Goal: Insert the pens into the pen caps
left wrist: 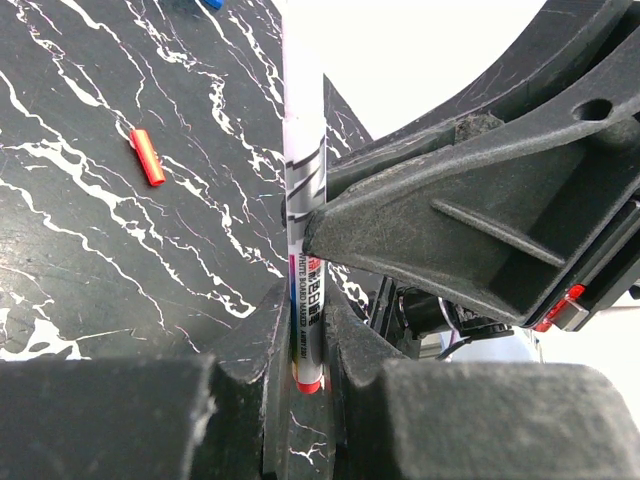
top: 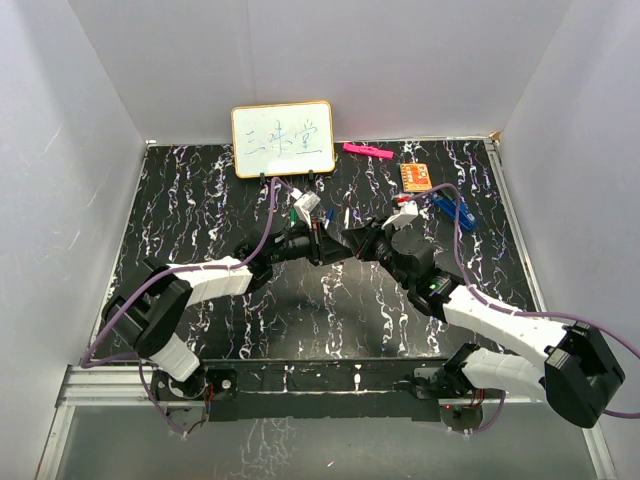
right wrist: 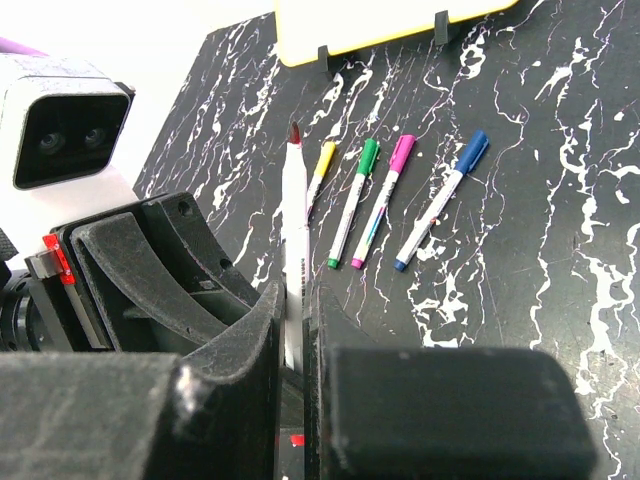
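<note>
Next, my right gripper opens and fetches the loose red pen cap (left wrist: 147, 157) while my left gripper keeps the white pen (left wrist: 305, 175), since both grippers are closed on it.
Both grippers hold one white pen (left wrist: 303, 200) between them over the middle of the table. My left gripper (left wrist: 305, 330) is shut on its lower end, where a red butt shows below the fingers. My right gripper (right wrist: 298, 310) is shut on the same pen (right wrist: 294, 200), whose bare dark red tip points toward the whiteboard. In the top view the left gripper (top: 322, 246) and right gripper (top: 352, 243) meet nose to nose. A loose red pen cap (left wrist: 147, 157) lies flat on the table, right of the held pen. Several pens with caps on lie side by side: yellow (right wrist: 320, 175), green (right wrist: 352, 205), magenta (right wrist: 385, 200), blue (right wrist: 440, 205).
A yellow-framed whiteboard (top: 283, 139) stands at the back. A thick pink marker (top: 367, 151) and an orange card (top: 416, 176) lie to its right, with a blue object (top: 450, 207) nearer the right arm. White walls enclose the black marbled table (top: 200, 200).
</note>
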Action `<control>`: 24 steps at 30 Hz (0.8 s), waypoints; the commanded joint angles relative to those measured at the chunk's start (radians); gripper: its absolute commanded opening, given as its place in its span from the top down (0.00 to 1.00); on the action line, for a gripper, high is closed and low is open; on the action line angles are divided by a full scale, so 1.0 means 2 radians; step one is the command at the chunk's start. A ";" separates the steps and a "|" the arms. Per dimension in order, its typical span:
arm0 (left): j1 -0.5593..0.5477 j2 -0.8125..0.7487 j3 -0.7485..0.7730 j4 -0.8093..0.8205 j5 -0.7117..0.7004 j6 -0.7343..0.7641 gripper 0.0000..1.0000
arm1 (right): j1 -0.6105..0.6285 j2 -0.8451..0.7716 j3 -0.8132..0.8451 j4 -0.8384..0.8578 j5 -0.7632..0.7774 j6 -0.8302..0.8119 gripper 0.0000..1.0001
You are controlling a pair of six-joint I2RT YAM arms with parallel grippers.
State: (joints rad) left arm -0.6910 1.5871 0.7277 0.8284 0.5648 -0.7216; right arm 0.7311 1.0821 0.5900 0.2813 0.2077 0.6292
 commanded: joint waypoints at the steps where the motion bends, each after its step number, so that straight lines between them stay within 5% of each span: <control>1: 0.000 -0.029 0.006 0.001 -0.010 0.017 1.00 | 0.000 -0.012 0.003 0.011 -0.001 -0.012 0.99; 8: 0.000 -0.055 -0.004 -0.066 -0.053 0.049 1.00 | 0.000 -0.074 0.006 -0.012 0.061 -0.043 0.79; 12: 0.000 -0.066 -0.006 -0.105 -0.070 0.069 1.00 | 0.000 -0.102 0.015 -0.037 0.101 -0.055 0.57; 24: -0.001 -0.077 0.016 -0.269 -0.131 0.126 1.00 | -0.002 -0.017 0.115 -0.300 0.261 0.010 0.50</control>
State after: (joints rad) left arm -0.6941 1.4792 0.7094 0.4690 0.3618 -0.5472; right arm 0.7319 0.9836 0.7486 -0.0895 0.5930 0.5716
